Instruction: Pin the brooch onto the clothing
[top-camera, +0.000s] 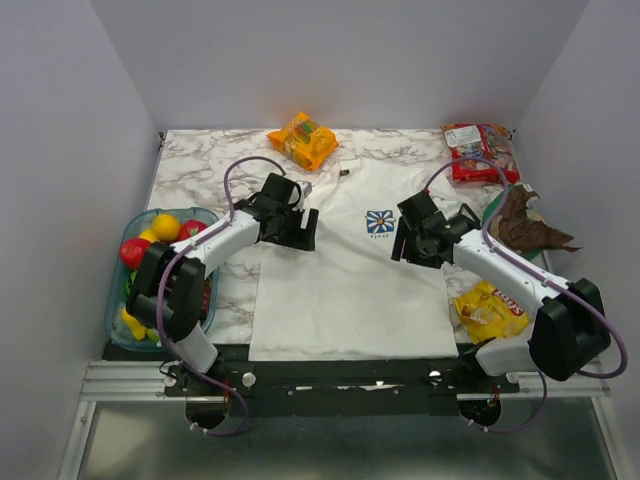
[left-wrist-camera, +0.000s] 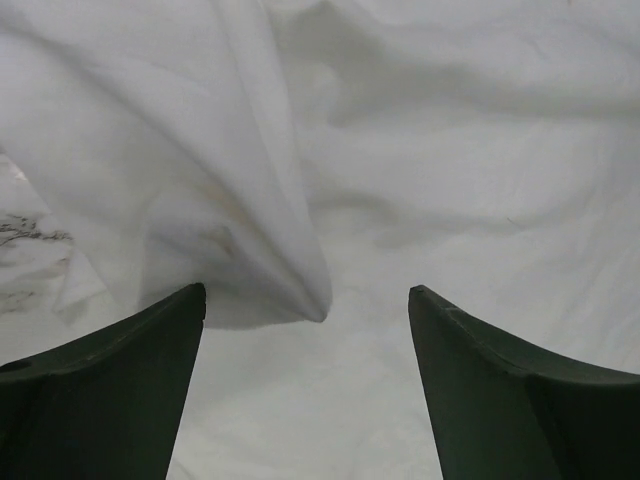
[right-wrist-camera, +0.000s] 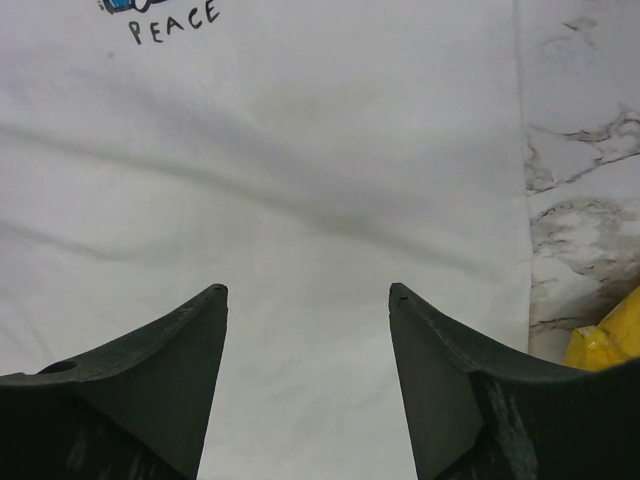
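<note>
The white T-shirt's sleeve (left-wrist-camera: 165, 140) is doubled inward with a loose corner (left-wrist-camera: 313, 304). The sleeve will unfold out over the marble when I pull it outward.
The white T-shirt (top-camera: 345, 270) lies flat on the marble table, its blue-and-white daisy print (top-camera: 379, 221) on the chest. My left gripper (top-camera: 303, 232) is open and empty over the shirt's left sleeve. In the left wrist view a raised fold of cloth (left-wrist-camera: 270, 250) lies just ahead of the left gripper (left-wrist-camera: 307, 290). My right gripper (top-camera: 402, 243) is open and empty over the shirt's right side. In the right wrist view the right gripper (right-wrist-camera: 308, 288) is over flat cloth below the "PEACE" text (right-wrist-camera: 172, 22). No orange-red brooch is recognisable. A tiny dark thing (top-camera: 344, 172) lies by the collar, too small to identify.
An orange snack bag (top-camera: 302, 139) lies at the back. A red snack bag (top-camera: 478, 152) is back right, and a brown crumpled thing (top-camera: 525, 225) lies right. A yellow bag (top-camera: 490, 310) lies by the shirt's right hem. A blue basket (top-camera: 118, 300) of toy fruit stands left.
</note>
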